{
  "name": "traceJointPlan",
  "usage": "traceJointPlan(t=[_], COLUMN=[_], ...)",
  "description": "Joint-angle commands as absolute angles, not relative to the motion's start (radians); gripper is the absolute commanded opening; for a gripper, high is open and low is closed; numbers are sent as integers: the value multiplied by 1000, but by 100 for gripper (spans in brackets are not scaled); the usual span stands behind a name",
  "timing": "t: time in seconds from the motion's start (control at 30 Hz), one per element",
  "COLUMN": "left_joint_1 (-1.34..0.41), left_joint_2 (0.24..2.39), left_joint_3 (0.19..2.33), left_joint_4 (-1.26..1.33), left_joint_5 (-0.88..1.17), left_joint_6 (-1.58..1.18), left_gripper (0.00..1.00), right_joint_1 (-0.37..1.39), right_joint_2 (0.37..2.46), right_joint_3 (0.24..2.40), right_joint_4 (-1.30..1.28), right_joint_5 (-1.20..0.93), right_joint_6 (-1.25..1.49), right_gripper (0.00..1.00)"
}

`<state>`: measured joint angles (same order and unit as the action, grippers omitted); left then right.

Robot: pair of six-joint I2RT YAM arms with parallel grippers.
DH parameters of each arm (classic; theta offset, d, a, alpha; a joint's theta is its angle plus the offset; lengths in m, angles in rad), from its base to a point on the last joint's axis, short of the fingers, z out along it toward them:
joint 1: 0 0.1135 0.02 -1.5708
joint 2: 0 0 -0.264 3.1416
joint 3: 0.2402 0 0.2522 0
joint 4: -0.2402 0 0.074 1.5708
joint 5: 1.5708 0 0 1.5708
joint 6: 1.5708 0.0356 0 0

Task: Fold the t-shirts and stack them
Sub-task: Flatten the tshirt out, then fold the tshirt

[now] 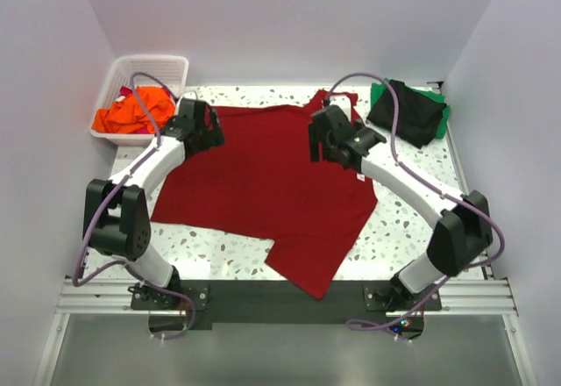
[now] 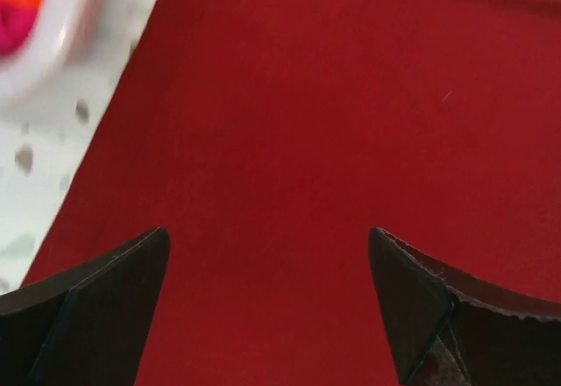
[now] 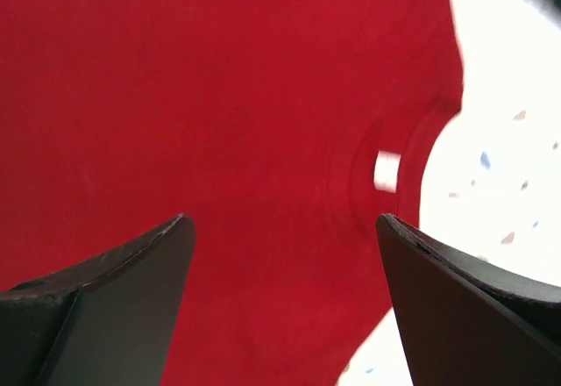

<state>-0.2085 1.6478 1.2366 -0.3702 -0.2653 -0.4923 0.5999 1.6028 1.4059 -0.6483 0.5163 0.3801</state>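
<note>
The dark red t-shirt is flat (image 1: 250, 168) and its near corner on the basket's side is free, so my left gripper should go on toward that corner (image 1: 157, 217) and close there.
A dark red t-shirt (image 1: 263, 184) lies spread flat on the speckled table. My left gripper (image 1: 209, 128) is open over its far left edge, with only red cloth (image 2: 289, 140) between its fingers. My right gripper (image 1: 323, 143) is open over the shirt's far right part, near the collar and its white label (image 3: 386, 169). Neither holds anything. Folded black (image 1: 405, 110) and green (image 1: 438, 105) shirts lie stacked at the far right. Orange (image 1: 136, 110) and red shirts fill the basket.
A white slatted basket (image 1: 171, 66) stands at the far left corner; its rim shows in the left wrist view (image 2: 61, 44). White walls close in the table on three sides. Bare speckled table (image 1: 412, 219) shows right of the shirt.
</note>
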Motion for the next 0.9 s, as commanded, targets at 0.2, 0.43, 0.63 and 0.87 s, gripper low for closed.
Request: traceJointPlan(t=[0.2,0.43,0.63,0.87], left_joint_1=[-203,-202,-201,-167], left_joint_2=[1392,1331,1367,1375], left_joint_3=[933,853,865,822], left_joint_4=[-419,-428,-459,-538], left_joint_5=[-242,-215,-192,-190], left_joint_6=[-538,-543,-597,-676], left_gripper=[100,100,100,100], right_joint_1=[729,776,778,818], right_joint_2=[1355,1338,1388,1362], right_joint_3=[1063,888,861,859], right_joint_4=[-718,-595,-534,-586], right_joint_5=[437,371,322,290], right_joint_6=[644,725,744,716], right_gripper=[88,88,89,89])
